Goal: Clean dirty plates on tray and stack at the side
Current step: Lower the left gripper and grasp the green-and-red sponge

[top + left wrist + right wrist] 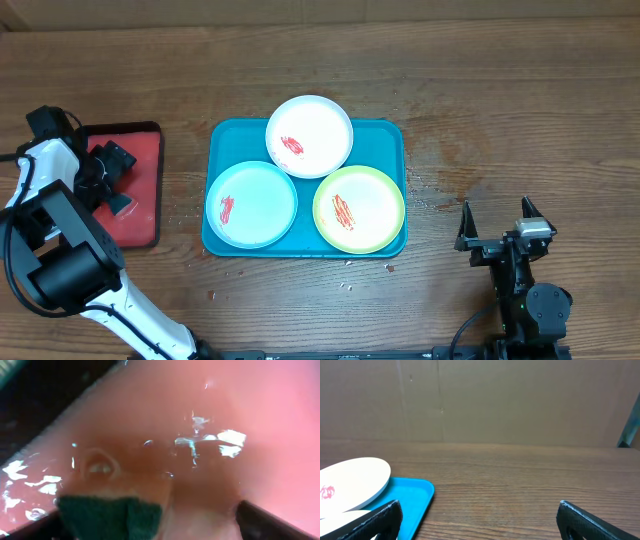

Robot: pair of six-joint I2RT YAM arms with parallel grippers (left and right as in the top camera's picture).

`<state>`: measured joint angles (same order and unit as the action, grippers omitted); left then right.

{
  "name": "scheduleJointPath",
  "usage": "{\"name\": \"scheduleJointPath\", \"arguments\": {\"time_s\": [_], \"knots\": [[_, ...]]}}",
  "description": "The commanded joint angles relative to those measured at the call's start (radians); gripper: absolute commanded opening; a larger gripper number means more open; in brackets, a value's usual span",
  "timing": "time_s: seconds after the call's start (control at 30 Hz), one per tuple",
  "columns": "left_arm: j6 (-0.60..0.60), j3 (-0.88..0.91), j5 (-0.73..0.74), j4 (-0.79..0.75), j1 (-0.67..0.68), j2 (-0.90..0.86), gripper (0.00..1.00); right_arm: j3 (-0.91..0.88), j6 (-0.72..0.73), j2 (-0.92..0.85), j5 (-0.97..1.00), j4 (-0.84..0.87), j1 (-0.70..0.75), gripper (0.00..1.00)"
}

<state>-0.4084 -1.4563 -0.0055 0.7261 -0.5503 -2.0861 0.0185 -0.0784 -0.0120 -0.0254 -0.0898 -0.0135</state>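
Note:
Next, my left gripper lines up again and pinches the dark green sponge (111, 516) by its middle before wiping the light blue plate (251, 205), because the sponge sits off-centre in the gripper's open fingers.
The teal tray (388, 133) lies mid-table and holds three plates with red smears: a white one (309, 135) at the back, a light blue one (251, 204) front left, and a yellow-green rimmed one (359, 208) front right. My left gripper (112, 178) is low over the red tray, open. In the left wrist view a dark green sponge (110, 517) sits between the open jaws (150, 525), near the left finger. My right gripper (497, 228) is open and empty, right of the teal tray. The right wrist view shows the jaws (480, 520), the tray corner (412, 497) and the white plate (350, 482).
A red tray with a dark rim (140, 210) lies at the left; its surface (260, 405) is wet with droplets. Small crumbs or drops lie on the wooden table (500, 110) around the teal tray's right and front edges.

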Motion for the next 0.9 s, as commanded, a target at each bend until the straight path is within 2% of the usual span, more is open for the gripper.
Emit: {"name": "scheduleJointPath", "arguments": {"time_s": [0.0, 0.03, 0.07, 0.1, 0.2, 0.23, 0.27, 0.33, 0.57, 0.6, 0.67, 0.7, 0.77, 0.8, 0.87], "knots": [[0.005, 0.014, -0.057, -0.004, -0.006, -0.021, 0.44, -0.010, -0.001, 0.009, 0.005, 0.006, 0.002, 1.00], [0.005, 0.014, -0.057, -0.001, -0.006, -0.021, 0.23, -0.010, -0.001, 0.009, 0.005, 0.006, 0.002, 1.00], [0.005, 0.014, -0.057, 0.002, -0.006, -0.021, 0.09, -0.010, -0.001, 0.009, 0.005, 0.006, 0.002, 1.00], [0.005, 0.014, -0.057, 0.006, -0.006, -0.021, 0.04, -0.010, -0.001, 0.009, 0.005, 0.006, 0.002, 1.00], [0.005, 0.014, -0.056, 0.024, -0.006, -0.021, 0.04, -0.010, -0.001, 0.009, 0.005, 0.006, 0.002, 1.00], [0.005, 0.014, -0.053, 0.036, -0.006, -0.021, 0.12, -0.010, -0.001, 0.009, 0.005, 0.006, 0.002, 1.00], [0.004, 0.014, -0.051, 0.051, -0.005, -0.021, 0.35, -0.010, -0.001, 0.009, 0.005, 0.006, 0.002, 1.00], [0.004, 0.014, -0.035, 0.092, -0.005, -0.021, 1.00, -0.010, -0.001, 0.009, 0.005, 0.006, 0.002, 1.00], [0.005, 0.014, 0.051, 0.256, -0.005, -0.021, 1.00, -0.010, -0.001, 0.009, 0.005, 0.006, 0.002, 1.00], [0.005, 0.014, 0.051, 0.266, -0.005, -0.021, 0.98, -0.010, -0.001, 0.009, 0.005, 0.006, 0.002, 1.00], [0.006, 0.014, 0.050, 0.267, -0.006, -0.021, 0.80, -0.010, -0.001, 0.009, 0.005, 0.006, 0.002, 1.00], [0.012, 0.014, 0.050, 0.264, -0.005, -0.021, 0.66, -0.010, -0.001, 0.009, 0.005, 0.006, 0.002, 1.00], [0.012, 0.013, 0.044, 0.250, -0.006, -0.021, 0.23, -0.010, -0.001, 0.009, 0.005, 0.006, 0.002, 1.00], [0.012, 0.013, 0.032, 0.240, -0.006, -0.021, 0.19, -0.010, -0.001, 0.009, 0.005, 0.006, 0.002, 1.00], [0.011, 0.013, 0.004, 0.220, -0.006, -0.021, 0.20, -0.010, -0.001, 0.009, 0.005, 0.006, 0.002, 1.00]]}}
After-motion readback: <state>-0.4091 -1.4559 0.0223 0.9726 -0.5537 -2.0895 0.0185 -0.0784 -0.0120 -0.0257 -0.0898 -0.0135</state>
